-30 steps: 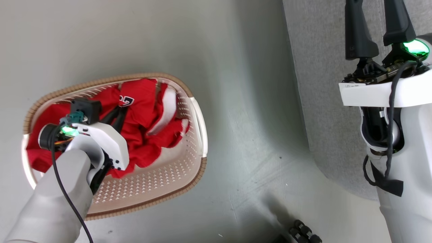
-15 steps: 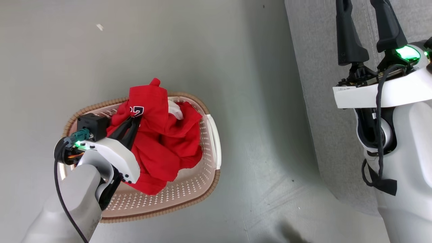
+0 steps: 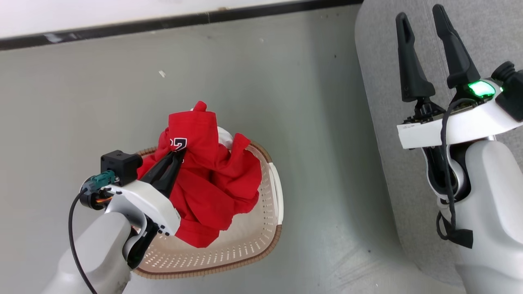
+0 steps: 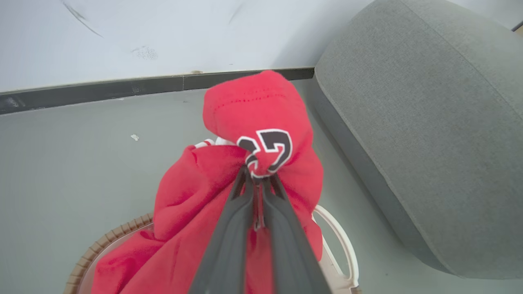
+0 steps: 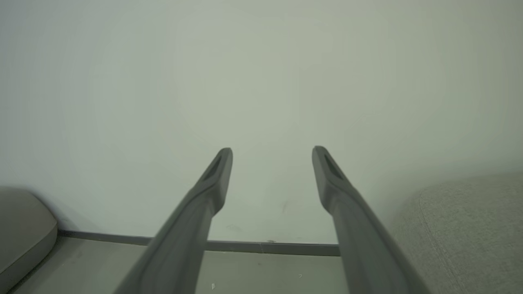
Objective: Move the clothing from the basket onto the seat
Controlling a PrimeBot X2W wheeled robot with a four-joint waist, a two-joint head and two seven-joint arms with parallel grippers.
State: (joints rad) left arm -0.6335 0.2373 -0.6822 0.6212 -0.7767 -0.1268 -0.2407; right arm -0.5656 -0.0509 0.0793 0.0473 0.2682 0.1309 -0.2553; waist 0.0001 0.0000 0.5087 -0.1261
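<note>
I expect white fabric to come along when I carry the red clothing (image 3: 208, 179) to the seat, because a white patch (image 3: 225, 137) peeks out behind it.
The red clothing (image 3: 208, 179) hangs bunched above the cream basket (image 3: 267, 228), its lower folds still inside. My left gripper (image 3: 179, 152) is shut on the fabric right at the black-and-white number. The left wrist view has the same pinch: both dark fingers (image 4: 233, 224) pressed together under the red clothing (image 4: 261, 118), with the basket (image 4: 341, 245) rim below. The grey seat (image 3: 388, 61) lies to the right, and in the left wrist view the seat (image 4: 429, 134) rises at the right. My right gripper (image 3: 421, 16) stands open over the seat, nothing between its fingers (image 5: 212, 179).
The basket stands on a grey-green floor (image 3: 286, 81). A white wall with a dark baseboard (image 3: 163, 22) runs along the far side. A strip of bare floor separates basket and seat. Another grey cushion edge (image 5: 24, 228) lies at the right wrist view's lower left.
My left gripper has lifted the red clothing up out of the basket, so the bundle now hangs higher. The head camera has tilted up, bringing wall and baseboard into view.
</note>
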